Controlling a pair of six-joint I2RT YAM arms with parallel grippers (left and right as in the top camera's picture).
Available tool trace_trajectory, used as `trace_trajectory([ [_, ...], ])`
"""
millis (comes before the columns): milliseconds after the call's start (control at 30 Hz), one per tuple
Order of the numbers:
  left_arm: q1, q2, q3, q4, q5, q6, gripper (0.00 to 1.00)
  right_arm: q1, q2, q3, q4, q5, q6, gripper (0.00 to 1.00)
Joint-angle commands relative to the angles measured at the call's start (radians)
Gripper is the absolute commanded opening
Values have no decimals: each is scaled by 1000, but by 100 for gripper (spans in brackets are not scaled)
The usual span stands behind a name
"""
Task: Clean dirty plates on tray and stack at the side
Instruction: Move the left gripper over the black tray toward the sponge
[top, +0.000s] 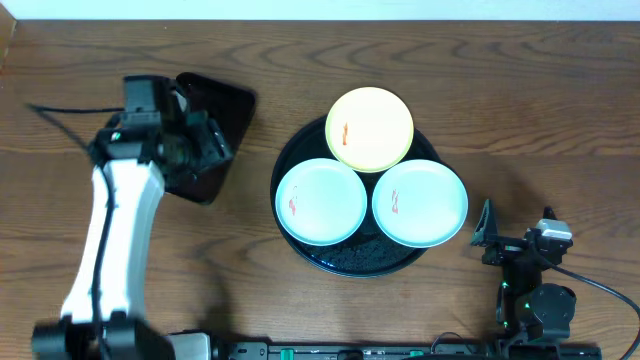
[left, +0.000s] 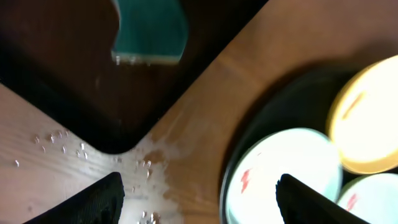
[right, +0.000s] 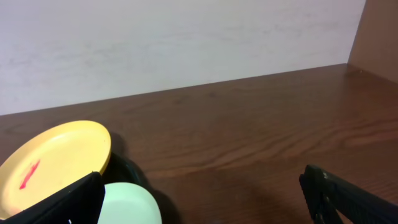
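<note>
Next, I move outward and to the left and take the sponge before I wipe the plates, because my left gripper's open fingers hang past the rectangular tray's edge, away from the green sponge.
The round black tray sits mid-table and carries three plates. The pale yellow plate is at the back, one mint-white plate front left and another front right; each shows a small red smear. My left gripper hovers open left of the tray. In its wrist view the left gripper is empty, with the left mint plate under its right finger. My right gripper rests open and empty to the right of the tray, facing the yellow plate and a mint plate.
A smaller rectangular dark tray lies under the left gripper and holds a green sponge. Water droplets speckle the wood beside it. A pale wall closes off the back of the table.
</note>
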Motion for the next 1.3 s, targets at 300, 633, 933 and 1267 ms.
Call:
trace_trajectory([
  [300, -3, 61, 14, -20, 20, -48, 79, 10, -2, -2, -3, 10, -14, 99],
  [633, -2, 60, 25, 2, 120, -70, 79, 9, -2, -2, -3, 11, -14, 99],
  [933, 40, 75, 272, -103, -30, -72, 79, 10, -2, -2, -3, 11, -14, 99],
  [1267, 40, 151, 366, -74, -367, -70, 79, 10, -2, -2, -3, 10, -14, 99],
])
